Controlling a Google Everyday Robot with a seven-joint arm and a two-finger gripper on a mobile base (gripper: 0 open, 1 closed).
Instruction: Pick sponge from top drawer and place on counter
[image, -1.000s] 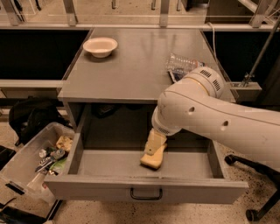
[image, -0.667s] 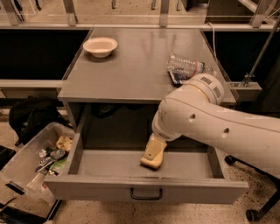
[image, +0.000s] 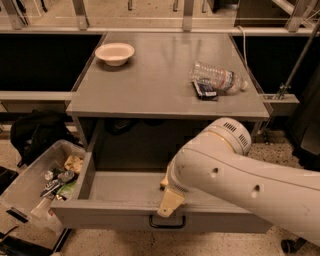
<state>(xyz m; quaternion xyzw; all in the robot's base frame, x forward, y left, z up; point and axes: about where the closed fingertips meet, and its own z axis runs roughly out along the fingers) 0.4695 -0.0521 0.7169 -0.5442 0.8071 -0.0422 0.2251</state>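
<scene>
Next, my gripper lifts, moves back and comes down over the yellow sponge, since my fingers are at the drawer's front panel (image: 156, 209) with the sponge behind them.
The top drawer (image: 115, 186) of the grey cabinet is pulled open, with its dark pull handle (image: 166, 223) at the front. My gripper (image: 166, 187) is over the drawer's front middle, mostly hidden behind my white arm (image: 235, 172). A pale yellow finger (image: 170, 202) hangs from it, tilted, above the drawer floor and in front of the drawer's front panel. The counter (image: 150, 80) above is flat and grey.
On the counter stand a white bowl (image: 114, 53) at the back left and a crushed clear bottle (image: 217, 77) beside a dark packet (image: 204, 90) at the right. A clear plastic bin (image: 30, 185) of clutter sits on the floor left of the drawer, next to a black bag (image: 37, 135).
My gripper has moved toward the drawer's front. My arm has swung lower and forward across the drawer.
</scene>
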